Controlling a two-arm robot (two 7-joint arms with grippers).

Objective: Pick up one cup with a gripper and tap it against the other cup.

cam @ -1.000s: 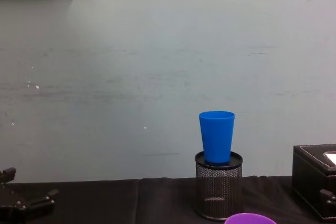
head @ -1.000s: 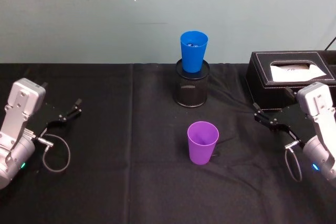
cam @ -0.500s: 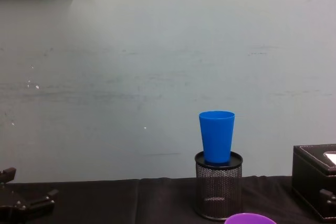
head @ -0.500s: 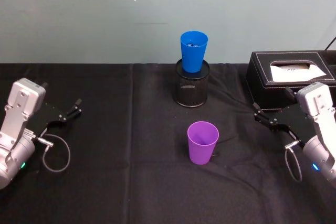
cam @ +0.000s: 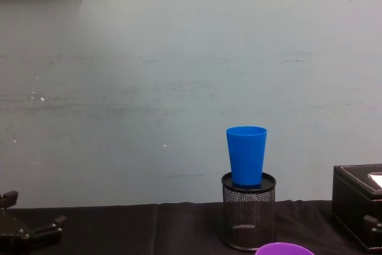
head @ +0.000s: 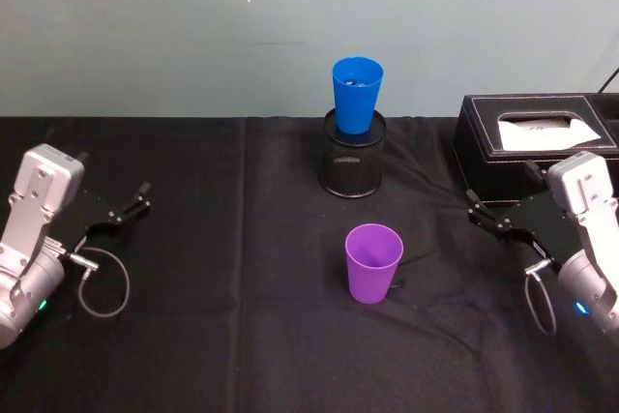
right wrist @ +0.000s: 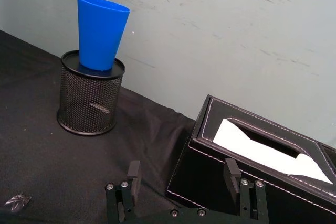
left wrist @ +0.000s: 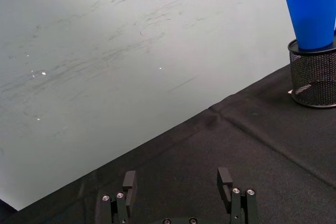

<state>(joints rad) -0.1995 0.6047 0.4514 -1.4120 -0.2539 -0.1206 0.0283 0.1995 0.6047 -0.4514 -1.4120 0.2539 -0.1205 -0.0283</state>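
The blue cup (cam: 246, 154) has its base flat on the pen holder (cam: 247, 185), so I expect the blue cup to stay upright when I tap the purple cup against it.
A purple cup (head: 373, 262) stands upright on the black cloth near the middle; its rim (cam: 285, 248) shows at the chest view's lower edge. The blue cup (head: 356, 94) (cam: 246, 155) (left wrist: 312, 13) (right wrist: 101, 31) stands upright on the flat, closed top of a black wire-mesh pen holder (head: 353, 164) (cam: 248, 217) behind it. My left gripper (head: 129, 206) (left wrist: 177, 183) rests open at the far left, away from both cups. My right gripper (head: 482, 212) (right wrist: 181, 172) is open at the right, in front of the black box, a short way right of the purple cup. Neither holds anything.
A black tissue box (head: 538, 147) (right wrist: 261, 165) with white paper showing stands at the back right, just behind my right gripper. A pale wall (cam: 179, 76) rises behind the table. Open black cloth (head: 232, 278) lies between the left gripper and the cups.
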